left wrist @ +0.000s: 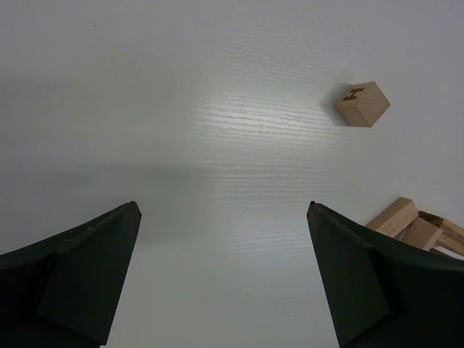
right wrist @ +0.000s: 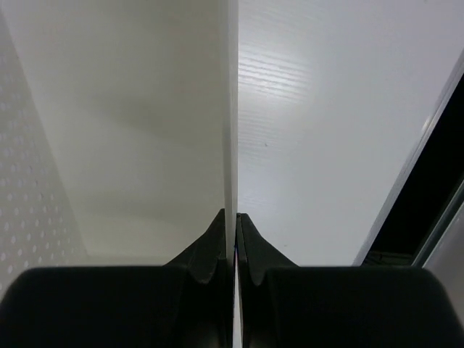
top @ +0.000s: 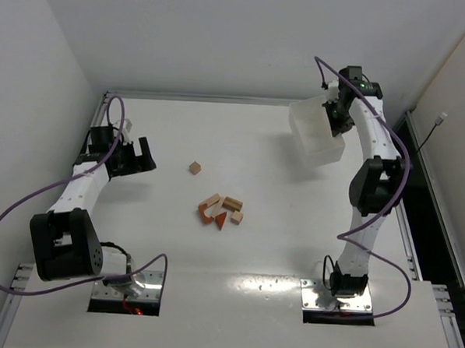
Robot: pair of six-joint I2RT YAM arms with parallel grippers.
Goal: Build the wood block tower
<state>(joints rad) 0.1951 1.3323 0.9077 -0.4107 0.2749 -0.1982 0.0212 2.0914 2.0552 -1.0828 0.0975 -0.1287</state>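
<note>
I should go on moving the empty white box (top: 313, 133), held by its side in my right gripper, to the far corner (top: 354, 149) beside the metal rail until the box rests there, because that corner is open.
Several wood blocks (top: 220, 211), tan bricks and a reddish-brown wedge, lie in a loose pile at the table's middle. One tan cube (top: 194, 167) lies alone to their upper left; it also shows in the left wrist view (left wrist: 362, 104), with part of the pile (left wrist: 409, 225) at the right edge. No tower stands. My left gripper (top: 135, 156) is open and empty, left of the cube. My right gripper (top: 335, 111) is shut on the wall (right wrist: 230, 109) of the white box (top: 316, 133) and holds it at the far right.
The table's metal rail (top: 408, 222) runs along the right side, with a dark gap beyond it. White walls close in the left and back. The arm bases (top: 125, 281) sit at the near edge.
</note>
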